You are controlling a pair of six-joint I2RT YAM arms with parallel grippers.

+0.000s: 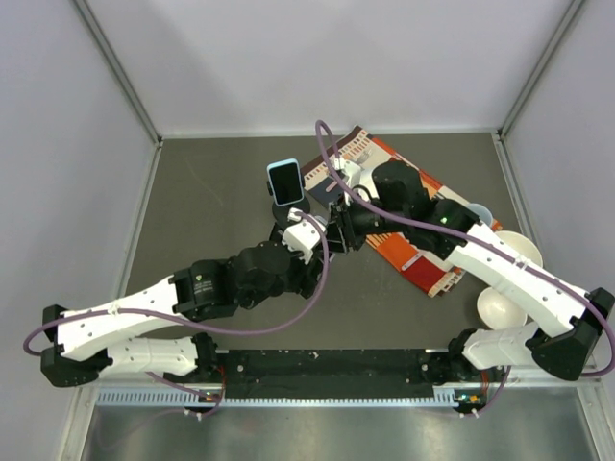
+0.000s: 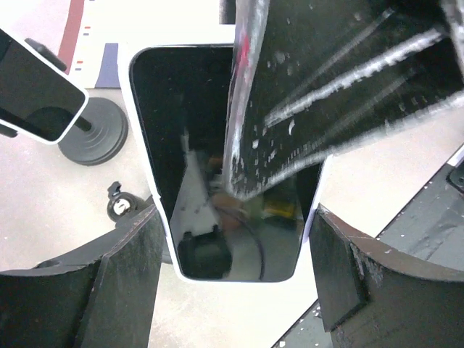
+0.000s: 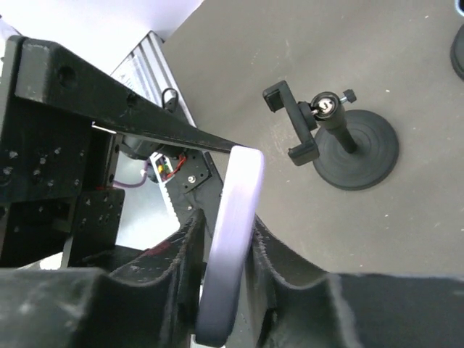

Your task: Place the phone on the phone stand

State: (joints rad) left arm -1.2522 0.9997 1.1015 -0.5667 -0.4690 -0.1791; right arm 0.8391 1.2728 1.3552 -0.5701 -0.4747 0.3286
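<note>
The robot's left gripper spans the phone's long sides [image 2: 154, 183] where the clamp [image 3: 296, 125] has to grip, so the right gripper should take the phone and the left gripper should take the clamp.
A phone with a black screen and pale lavender rim [image 2: 203, 145] hangs above the table between both grippers. My right gripper [image 3: 226, 221] is still open around its front and back; its edge [image 3: 232, 239] shows between the fingers. My left gripper [image 2: 238, 217] has a fingertip against each long side of the phone. A right finger [image 2: 326, 87] crosses the phone's upper part. In the top view the grippers meet at mid-table [image 1: 332, 226] and hide the phone. The empty black phone stand [image 3: 355, 148] with its clamp [image 3: 290, 123] stands on the table just beyond.
A second stand holds another phone with a black screen and light blue rim [image 1: 285, 182], seen also in the left wrist view [image 2: 32, 94]. A striped red and white mat [image 1: 404, 192] lies under the right arm. White bowls [image 1: 519, 252] [image 1: 500, 307] sit at the right.
</note>
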